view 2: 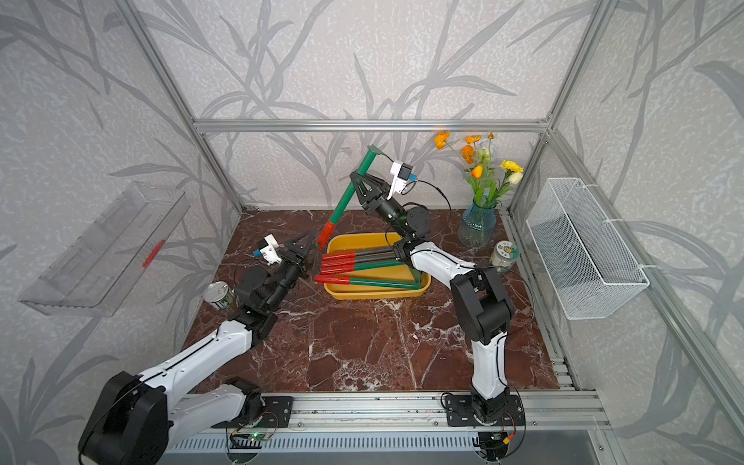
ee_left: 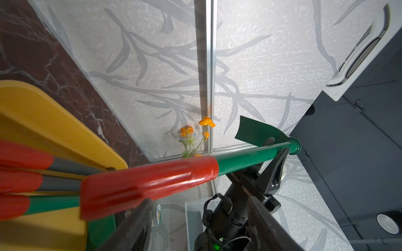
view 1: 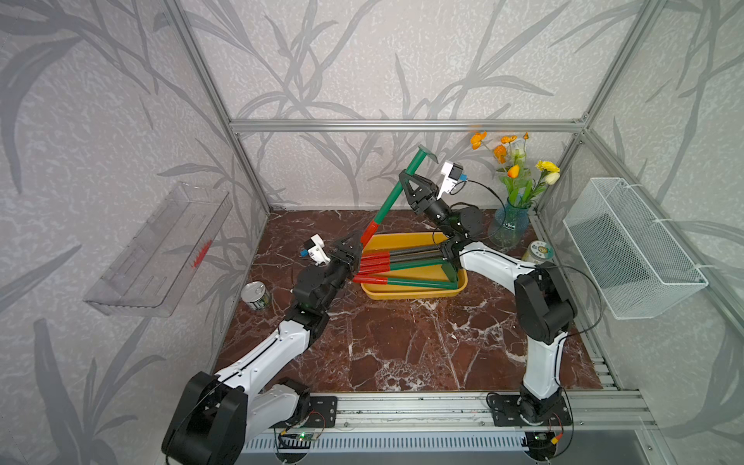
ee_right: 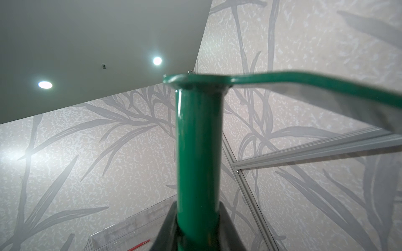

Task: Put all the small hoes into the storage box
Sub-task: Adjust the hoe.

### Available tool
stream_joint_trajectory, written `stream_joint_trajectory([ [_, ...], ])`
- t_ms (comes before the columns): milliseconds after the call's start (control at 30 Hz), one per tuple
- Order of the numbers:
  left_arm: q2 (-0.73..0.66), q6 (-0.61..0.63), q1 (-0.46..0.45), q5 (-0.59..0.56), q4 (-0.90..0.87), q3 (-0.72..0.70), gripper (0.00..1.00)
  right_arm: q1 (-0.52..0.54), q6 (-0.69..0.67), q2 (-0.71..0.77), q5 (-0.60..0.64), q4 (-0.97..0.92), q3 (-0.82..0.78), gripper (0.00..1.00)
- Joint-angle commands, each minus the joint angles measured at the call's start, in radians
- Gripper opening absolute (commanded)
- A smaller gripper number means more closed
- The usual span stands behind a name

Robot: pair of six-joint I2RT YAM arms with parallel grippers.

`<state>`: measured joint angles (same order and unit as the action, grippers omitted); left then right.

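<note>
The small hoe's blade is up above my right gripper. Next, my left gripper takes hold of the hoe's red grip near the hoe's rod before it tips the blade into the box.
The small hoe has a green shaft, a green blade and a red grip. It hangs tilted in the air with the blade up toward the back wall. My right gripper is shut on its green shaft just below the blade. The red grip points down over the left end of the yellow storage box. My left gripper is open right beside that red end, with nothing between its fingers. Other red-handled tools lie in the box.
A tin can stands left of my left arm. A lidded jar and a blue vase of flowers stand at the back right. A white wire-mesh basket hangs on the right wall, a clear tray on the left wall.
</note>
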<state>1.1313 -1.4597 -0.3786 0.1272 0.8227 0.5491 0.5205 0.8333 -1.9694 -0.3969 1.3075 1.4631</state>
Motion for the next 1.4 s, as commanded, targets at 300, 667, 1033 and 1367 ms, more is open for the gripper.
stream_joint_trajectory([
  [300,0.125,-0.042,-0.048,-0.027,0.177,0.063,0.68,0.003,-0.046,0.034,0.035,0.098,0.077,0.0],
  [667,0.079,-0.026,-0.098,-0.15,0.143,0.031,0.68,-0.012,0.007,-0.063,0.019,0.098,0.251,0.0],
  [1033,0.193,0.013,-0.098,-0.184,0.3,0.095,0.69,-0.015,0.001,-0.013,0.03,0.098,0.168,0.0],
  [1367,0.287,0.002,-0.097,-0.204,0.39,0.117,0.69,-0.022,0.013,0.017,0.019,0.098,0.143,0.0],
])
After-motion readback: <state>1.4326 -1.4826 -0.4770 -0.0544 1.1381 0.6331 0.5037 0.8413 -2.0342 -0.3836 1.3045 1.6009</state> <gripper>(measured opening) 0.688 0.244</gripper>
